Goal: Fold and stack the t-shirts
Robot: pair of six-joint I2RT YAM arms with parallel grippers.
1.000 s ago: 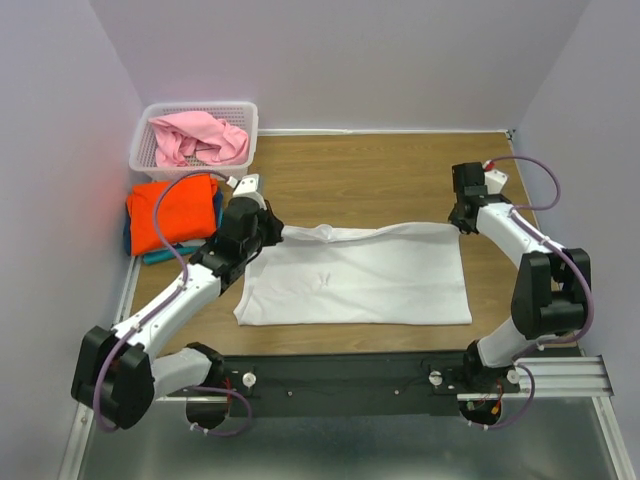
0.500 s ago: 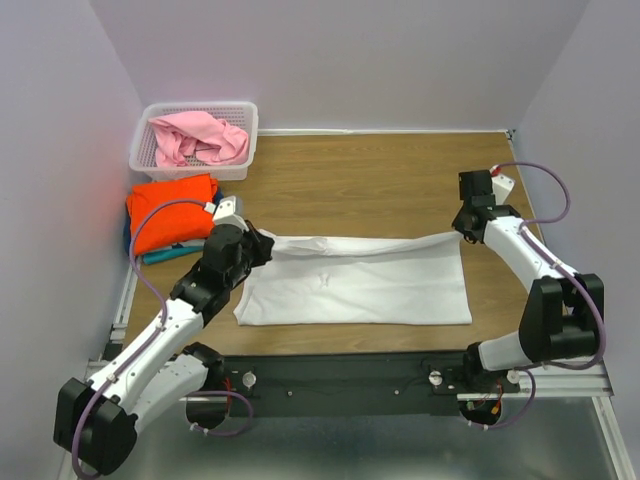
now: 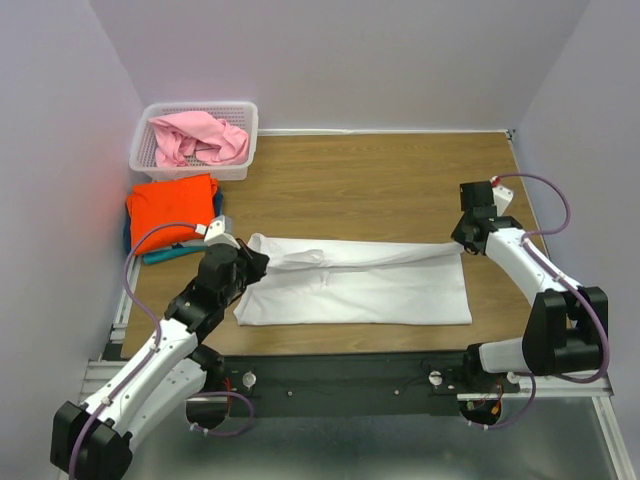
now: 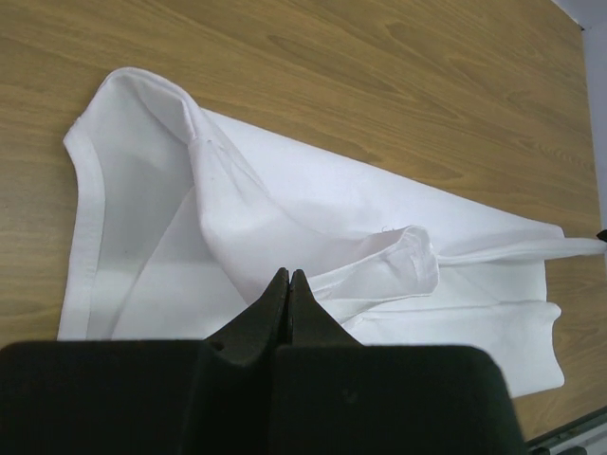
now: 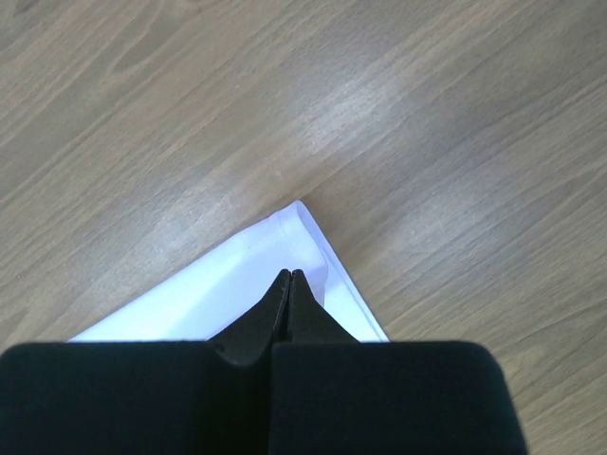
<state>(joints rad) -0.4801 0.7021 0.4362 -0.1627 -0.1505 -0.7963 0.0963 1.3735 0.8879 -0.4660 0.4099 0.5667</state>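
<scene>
I should carry on pulling the bunched cloth with my left gripper toward the t-shirt's near edge [image 3: 285, 320] and release there, with my right gripper on the white t-shirt's far corner [image 3: 451, 250].
The white t-shirt [image 3: 360, 285] lies spread across the middle of the table, its far edge lifted and drawn toward the near side. My left gripper [image 3: 255, 262] is shut on the shirt's far left edge; in the left wrist view [image 4: 287, 277] the cloth [image 4: 285, 209] bunches at its tips. My right gripper [image 3: 458, 240] is shut on the far right corner, seen in the right wrist view [image 5: 289, 277] with the white corner [image 5: 285, 232] under it. The bright orange t-shirt [image 3: 172, 212] lies folded on the teal one [image 3: 165, 255] at the left. The pink t-shirt [image 3: 200, 138] sits in the basket.
The white lattice basket [image 3: 245, 120] stands at the far left corner. Grey walls close in the table on the left, back and right. The black arm rail [image 3: 350, 375] runs along the near edge.
Both grippers have pulled the white shirt's far edge toward the near side, and the left arm has drawn back. The fold over the shirt is now deeper.
</scene>
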